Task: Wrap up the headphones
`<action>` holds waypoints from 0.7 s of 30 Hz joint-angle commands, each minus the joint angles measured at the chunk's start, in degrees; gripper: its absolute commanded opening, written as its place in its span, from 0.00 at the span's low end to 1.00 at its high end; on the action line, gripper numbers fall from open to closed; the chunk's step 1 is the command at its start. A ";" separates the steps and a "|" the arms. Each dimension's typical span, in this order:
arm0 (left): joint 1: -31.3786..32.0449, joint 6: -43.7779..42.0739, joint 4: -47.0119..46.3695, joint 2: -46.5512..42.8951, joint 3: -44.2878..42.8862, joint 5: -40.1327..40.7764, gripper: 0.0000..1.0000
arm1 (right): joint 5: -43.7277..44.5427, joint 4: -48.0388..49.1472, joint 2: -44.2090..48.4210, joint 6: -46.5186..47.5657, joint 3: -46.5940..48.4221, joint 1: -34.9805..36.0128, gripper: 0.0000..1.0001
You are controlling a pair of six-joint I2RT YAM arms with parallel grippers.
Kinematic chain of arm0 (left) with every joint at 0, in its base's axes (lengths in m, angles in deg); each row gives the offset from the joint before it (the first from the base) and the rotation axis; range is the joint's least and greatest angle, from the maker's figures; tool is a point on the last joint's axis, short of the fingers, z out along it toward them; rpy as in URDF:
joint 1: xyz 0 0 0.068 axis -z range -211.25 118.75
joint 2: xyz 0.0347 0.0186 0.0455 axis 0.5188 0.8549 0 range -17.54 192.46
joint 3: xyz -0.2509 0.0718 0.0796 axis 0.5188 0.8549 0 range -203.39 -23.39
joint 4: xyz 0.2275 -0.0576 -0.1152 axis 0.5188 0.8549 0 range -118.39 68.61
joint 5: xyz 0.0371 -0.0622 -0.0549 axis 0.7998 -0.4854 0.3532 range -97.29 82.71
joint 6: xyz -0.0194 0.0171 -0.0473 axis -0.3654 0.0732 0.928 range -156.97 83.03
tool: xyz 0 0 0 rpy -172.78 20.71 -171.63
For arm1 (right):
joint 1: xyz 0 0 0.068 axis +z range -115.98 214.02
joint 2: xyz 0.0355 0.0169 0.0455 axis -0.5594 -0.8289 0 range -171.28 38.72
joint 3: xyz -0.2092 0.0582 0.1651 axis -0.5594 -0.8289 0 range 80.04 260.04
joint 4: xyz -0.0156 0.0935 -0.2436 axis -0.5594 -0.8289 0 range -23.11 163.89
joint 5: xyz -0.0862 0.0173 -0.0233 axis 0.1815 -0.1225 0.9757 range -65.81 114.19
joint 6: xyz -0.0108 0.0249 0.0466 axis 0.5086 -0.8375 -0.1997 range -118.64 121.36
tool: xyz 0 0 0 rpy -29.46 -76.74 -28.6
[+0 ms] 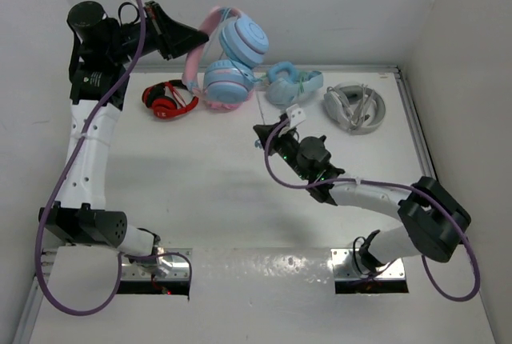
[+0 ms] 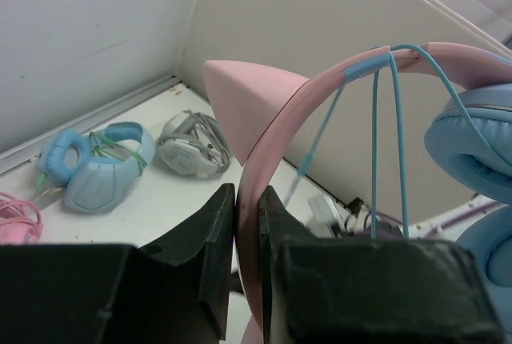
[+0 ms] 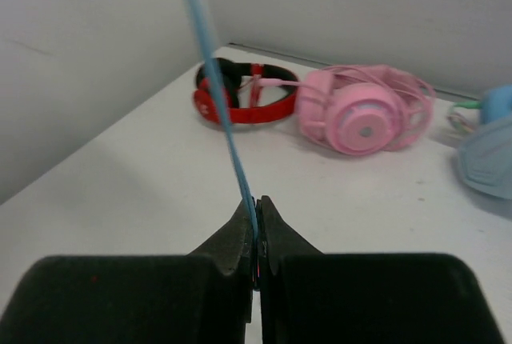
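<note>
The cable runs taut (image 1: 260, 107) from the headphones to the robot's right gripper, so that gripper should swing back under the headphones and take the cable around the pink headband (image 1: 194, 64).
The headphones (image 1: 234, 50) have a pink cat-ear headband (image 2: 272, 120) and light blue ear cups (image 2: 472, 140). My left gripper (image 1: 190, 40) is shut on the headband and holds the pair in the air near the back wall; the jaws pinch the band (image 2: 248, 200). The thin light blue cable (image 2: 376, 144) passes over the headband and hangs in strands. My right gripper (image 1: 260, 132) is lower, mid-table, shut on the cable (image 3: 216, 80), which runs taut up from its fingertips (image 3: 256, 210).
On the table at the back lie red headphones (image 1: 168, 100), an all-pink pair (image 3: 364, 112), an all-light-blue pair (image 1: 292, 84) and a grey-white pair (image 1: 354, 106). White walls close the back and both sides.
</note>
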 commanded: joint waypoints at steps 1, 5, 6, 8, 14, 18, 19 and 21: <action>-1.21 5.25 -2.94 -0.54 -2.71 6.10 0.00 | 3.49 5.31 -2.40 5.00 2.46 6.48 0.00; -3.57 4.73 0.49 0.07 -2.45 14.51 0.00 | 5.77 0.75 -7.15 10.97 6.94 12.47 0.00; -4.02 4.29 1.36 0.25 -2.62 16.63 0.00 | 6.13 0.13 -8.55 12.03 8.51 13.70 0.00; -4.55 0.88 4.96 0.60 -3.24 21.64 0.00 | 6.92 -1.97 -9.44 15.01 9.93 17.04 0.00; -4.55 -11.43 6.92 0.87 -1.75 45.96 0.00 | 0.89 -9.71 -13.12 12.23 15.54 20.39 0.00; -4.46 -15.74 2.10 0.60 3.86 50.40 0.00 | -1.42 -14.64 -16.82 10.29 21.69 21.62 0.00; -4.55 -16.62 1.29 0.51 5.27 51.45 0.00 | -4.04 -16.12 -18.05 9.33 23.89 21.80 0.00; -4.55 -17.42 -0.11 0.95 7.91 54.79 0.00 | -6.78 -20.61 -21.56 7.30 30.02 22.32 0.00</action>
